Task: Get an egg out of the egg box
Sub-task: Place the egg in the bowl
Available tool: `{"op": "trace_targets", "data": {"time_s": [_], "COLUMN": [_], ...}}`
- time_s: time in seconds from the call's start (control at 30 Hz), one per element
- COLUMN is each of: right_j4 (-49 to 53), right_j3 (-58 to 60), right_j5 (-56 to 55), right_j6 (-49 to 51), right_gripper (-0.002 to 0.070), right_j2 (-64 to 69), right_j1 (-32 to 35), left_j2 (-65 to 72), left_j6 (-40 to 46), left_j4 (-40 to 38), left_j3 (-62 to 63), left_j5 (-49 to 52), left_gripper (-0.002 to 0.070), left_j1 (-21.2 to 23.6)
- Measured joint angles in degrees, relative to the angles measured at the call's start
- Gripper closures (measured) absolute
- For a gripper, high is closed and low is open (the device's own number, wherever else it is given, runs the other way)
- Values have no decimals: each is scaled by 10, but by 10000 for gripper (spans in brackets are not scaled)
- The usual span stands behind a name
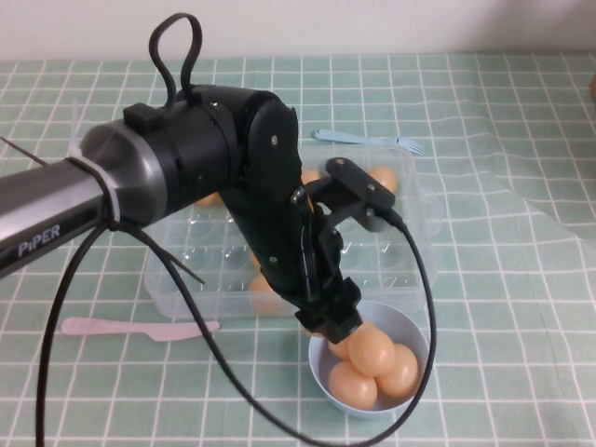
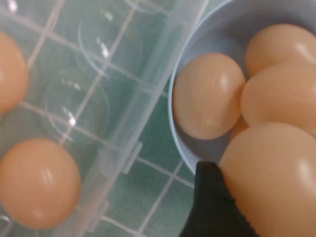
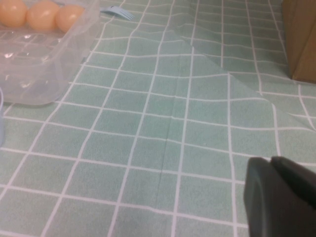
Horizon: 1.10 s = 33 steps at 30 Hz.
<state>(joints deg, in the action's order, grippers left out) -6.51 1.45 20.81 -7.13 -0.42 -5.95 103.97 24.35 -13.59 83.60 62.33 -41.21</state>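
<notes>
My left gripper is holding the egg over the light-blue bowl's rim (image 1: 314, 356) beside the heaped eggs, so I should move the egg gently inward and set it down inside the bowl (image 1: 330, 358) before I open my fingers.
The clear egg box (image 1: 186, 270) stands mid-table with a few peach-orange eggs left in it (image 1: 382, 177). In the left wrist view its rim (image 2: 123, 123) runs beside two of those eggs (image 2: 39, 182). My left gripper (image 1: 328, 323) hangs over the back-left rim of the light-blue bowl (image 1: 410, 331), just in front of the box. It is shut on an egg (image 2: 276, 182) that presses against the one visible finger (image 2: 210, 207). Four more eggs lie in the bowl (image 1: 372, 346). My right gripper (image 3: 273, 165) is shut and empty over the tablecloth, right of the box (image 3: 44, 59).
A light-blue fork (image 1: 368, 140) lies behind the box and a pink knife (image 1: 140, 328) in front of it at the left. A brown box (image 3: 301, 39) stands at the far right. The checked cloth has a raised fold (image 3: 227, 74).
</notes>
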Motion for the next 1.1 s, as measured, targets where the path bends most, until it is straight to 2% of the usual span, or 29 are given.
{"op": "trace_targets", "data": {"time_s": [0.17,0.27,0.67,0.9,1.1], "right_j4": [0,0,0,0,0], "right_j3": [0,0,0,0,0], "right_j5": [0,0,0,0,0], "right_j6": [0,0,0,0,0], "right_gripper": [694,694,694,694,694], "right_j2": [0,0,0,0,0], "right_j1": [0,0,0,0,0], "left_j2": [0,0,0,0,0], "left_j6": [-157,-195,-248,-264,-288], "left_j4": [6,12,87,85,76], "left_j3": [0,0,0,0,-7], "left_j5": [0,-2,-2,-3,-20], "left_gripper": [314,314,315,315,315], "left_j1": [0,0,0,0,-31]}}
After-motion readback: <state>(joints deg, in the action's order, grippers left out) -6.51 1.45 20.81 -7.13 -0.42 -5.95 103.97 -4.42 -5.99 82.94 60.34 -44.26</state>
